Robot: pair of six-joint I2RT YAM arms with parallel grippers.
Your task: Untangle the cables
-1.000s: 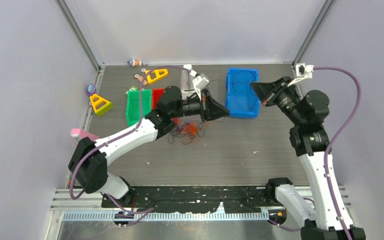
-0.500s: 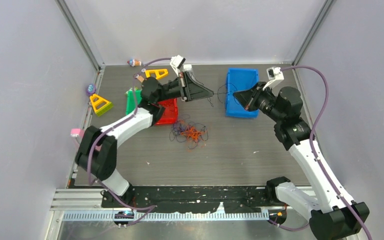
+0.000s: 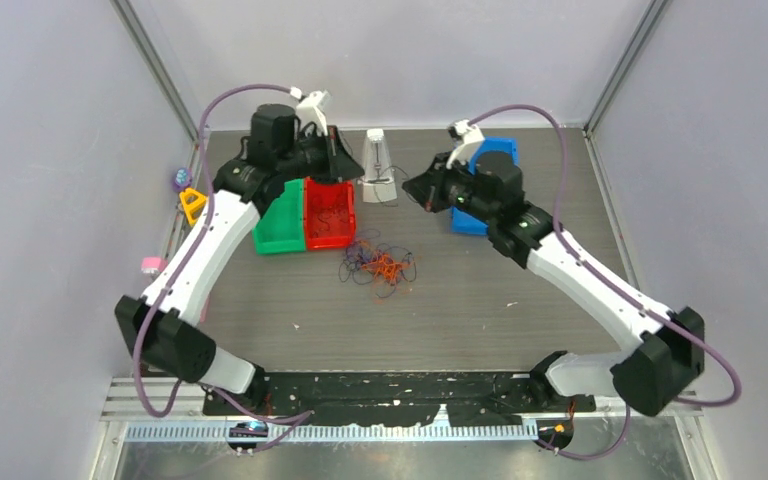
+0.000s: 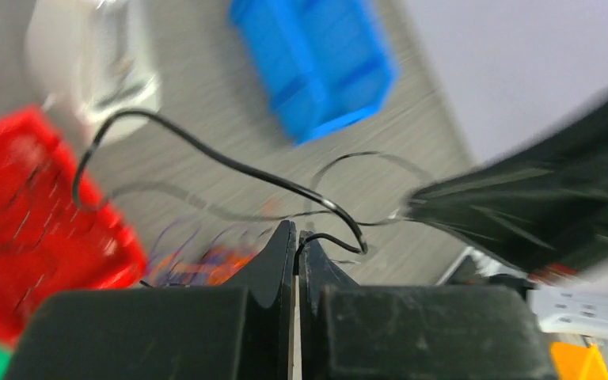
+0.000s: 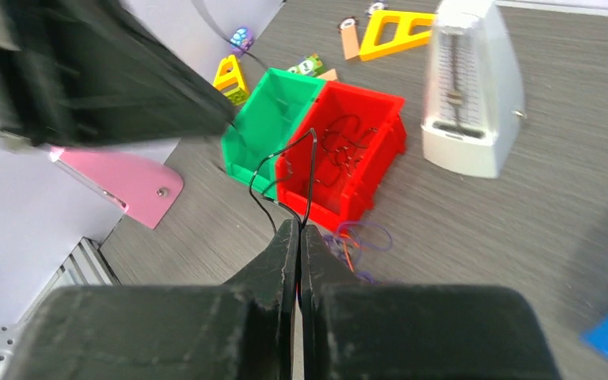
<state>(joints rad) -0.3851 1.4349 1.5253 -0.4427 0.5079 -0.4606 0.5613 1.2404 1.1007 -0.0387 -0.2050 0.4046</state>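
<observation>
The black cable [image 4: 237, 165] is hanging clear of the clump, so my left gripper keeps going over the red bin of dark cable pieces [image 3: 329, 213] and lets go of the black cable there.
A loose clump of orange-red, purple and black cables [image 3: 378, 262] lies on the table in front of the red bin [image 3: 328, 238]. One thin black cable [image 4: 206, 155] hangs in the air between both grippers. My left gripper [image 3: 346, 170] is shut on one end of it [image 4: 295, 232], above the red bin's far edge. My right gripper [image 3: 408, 187] is shut on the other end [image 5: 299, 226], with the black cable [image 5: 310, 170] looping up from its tips. The two grippers face each other a short way apart.
A green bin [image 3: 278, 225] adjoins the red bin, which holds thin dark strands [image 5: 347, 146]. A white metronome [image 3: 376, 165] stands between the grippers at the back. The blue bin [image 3: 468, 222] lies behind the right arm. Yellow triangle toys [image 5: 396, 30] and a pink piece [image 5: 119, 178] lie left.
Both arms swung left with the black cable. The left gripper went from mid-table back over the red bin; the right gripper left the blue bin and came beside the metronome.
</observation>
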